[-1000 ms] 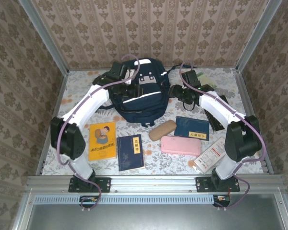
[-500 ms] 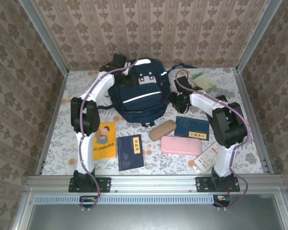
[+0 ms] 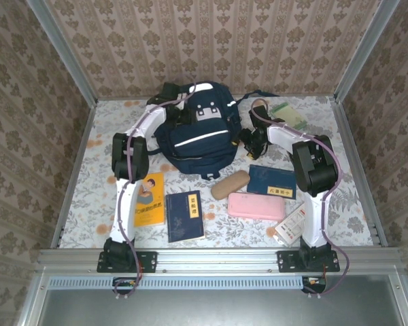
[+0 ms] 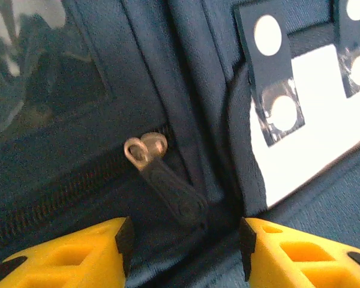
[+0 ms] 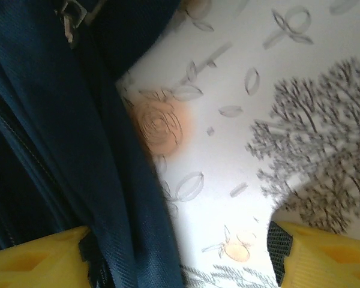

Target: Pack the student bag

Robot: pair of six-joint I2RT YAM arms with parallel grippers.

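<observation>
My left gripper is to pinch the long white stripe (image 3: 201,138) and raise the front before packing, because the student bag's navy front (image 3: 202,153) lies flat over its opening.
The student bag (image 3: 198,136), navy with white stripes and white buckle patches, lies at the back middle of the table. My left gripper (image 3: 174,103) is at its top left corner. In the left wrist view my left gripper (image 4: 185,252) is open. A black zipper pull (image 4: 171,192) on a brass ring hangs just above the gap, untouched. My right gripper (image 3: 249,139) is at the bag's right side. In the right wrist view my right gripper (image 5: 180,258) is open over the flowered cloth. The bag's navy edge (image 5: 78,150) lies against its left finger (image 5: 36,259).
In front of the bag lie a yellow book (image 3: 145,198), a navy notebook (image 3: 185,215), a tan case (image 3: 230,184), a navy booklet (image 3: 272,181), a pink pouch (image 3: 256,206) and a white packet (image 3: 296,223). A green-and-white item (image 3: 287,114) sits at the back right.
Both arms have swung in closer to the bag. The left gripper has settled at the top zipper. The right gripper has moved down to the bag's side and its jaws have widened.
</observation>
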